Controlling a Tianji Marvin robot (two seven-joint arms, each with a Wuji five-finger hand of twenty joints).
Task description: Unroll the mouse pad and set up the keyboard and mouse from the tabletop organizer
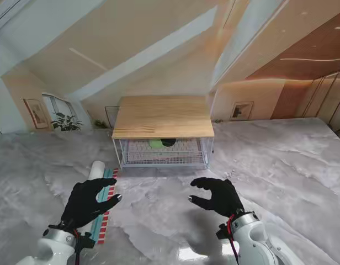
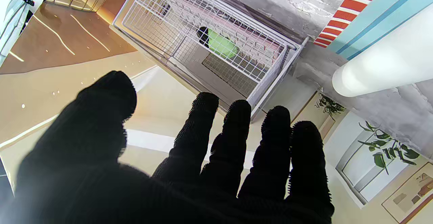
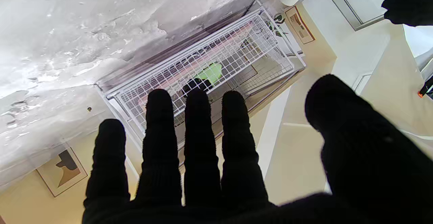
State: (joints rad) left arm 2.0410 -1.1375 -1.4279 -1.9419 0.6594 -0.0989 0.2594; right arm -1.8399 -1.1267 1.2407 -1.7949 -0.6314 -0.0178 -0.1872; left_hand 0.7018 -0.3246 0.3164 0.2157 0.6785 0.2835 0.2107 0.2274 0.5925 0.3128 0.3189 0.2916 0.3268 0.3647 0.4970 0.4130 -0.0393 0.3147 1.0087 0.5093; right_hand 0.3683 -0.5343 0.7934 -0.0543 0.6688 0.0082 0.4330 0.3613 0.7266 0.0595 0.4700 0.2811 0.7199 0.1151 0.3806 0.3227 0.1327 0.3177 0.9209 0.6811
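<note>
The light-blue strip (image 1: 105, 193) runs straight out of the white tube (image 1: 96, 170). I expect the tube to stay rolled up and take the strip along when I lift it.
The mouse pad (image 1: 105, 207) lies on the marble table at my left, still mostly rolled into a white tube (image 2: 382, 70), with a light-blue strip edged in red and white (image 2: 358, 10) unrolled beside it. My left hand (image 1: 87, 201) hovers over it, open, fingers spread. The organizer (image 1: 163, 117) stands farther from me at the centre, a wooden top over a white wire basket (image 1: 164, 159). Inside the basket lie a pinkish keyboard (image 3: 216, 63) and a green and black mouse (image 2: 220, 43). My right hand (image 1: 217, 196) is open, nearer to me than the basket, holding nothing.
The grey marble table (image 1: 280, 165) stretches wide to the right of the organizer and between my hands. Behind the table are beige walls, a potted plant (image 1: 65, 122) and framed pictures (image 1: 242, 110).
</note>
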